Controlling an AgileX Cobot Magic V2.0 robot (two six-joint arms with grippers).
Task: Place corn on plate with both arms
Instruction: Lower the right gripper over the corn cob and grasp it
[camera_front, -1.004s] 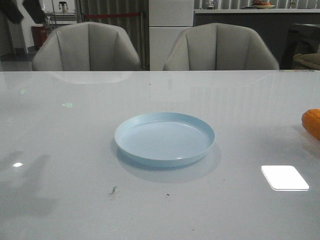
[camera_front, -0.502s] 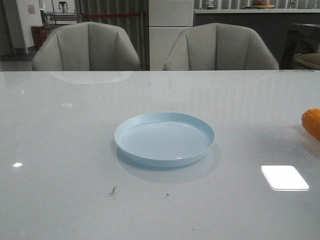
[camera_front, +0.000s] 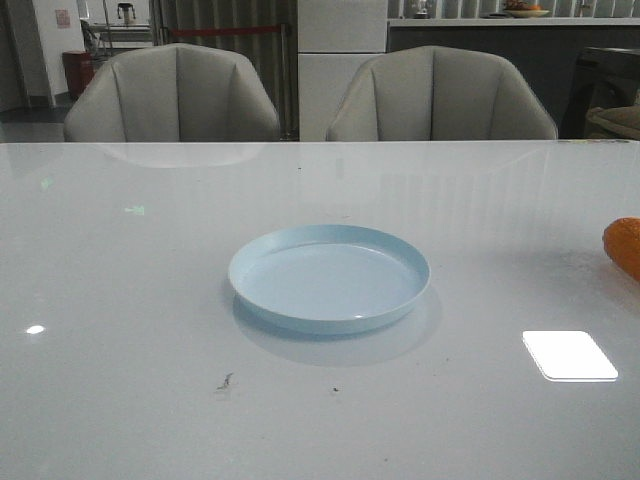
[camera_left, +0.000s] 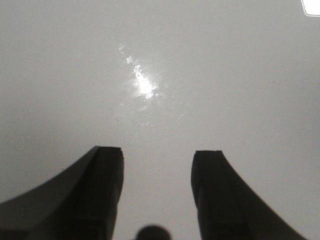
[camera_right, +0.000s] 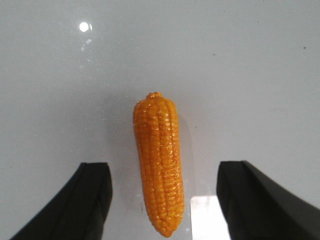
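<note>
The rounded corn (camera_front: 625, 247) should rock a little but stay inside the plate when I put it there, because the plate has a raised rim (camera_front: 338, 324).
The pale blue plate (camera_front: 329, 277) sits empty in the middle of the white table. The orange-yellow corn (camera_front: 624, 246) lies at the table's right edge, cut off by the frame in the front view. In the right wrist view the corn (camera_right: 159, 161) lies on the table lengthwise between my right gripper's (camera_right: 162, 170) wide-open fingers, which hover above it without touching. My left gripper (camera_left: 156, 152) is open and empty over bare table. Neither arm shows in the front view.
Two grey chairs (camera_front: 172, 93) (camera_front: 440, 95) stand behind the table's far edge. A bright light reflection (camera_front: 569, 355) lies on the table at the front right, near the corn.
A dark shape at the far upper left and a shadow on the table's left side, seen a second ago, are gone. Plate and corn have not moved.
</note>
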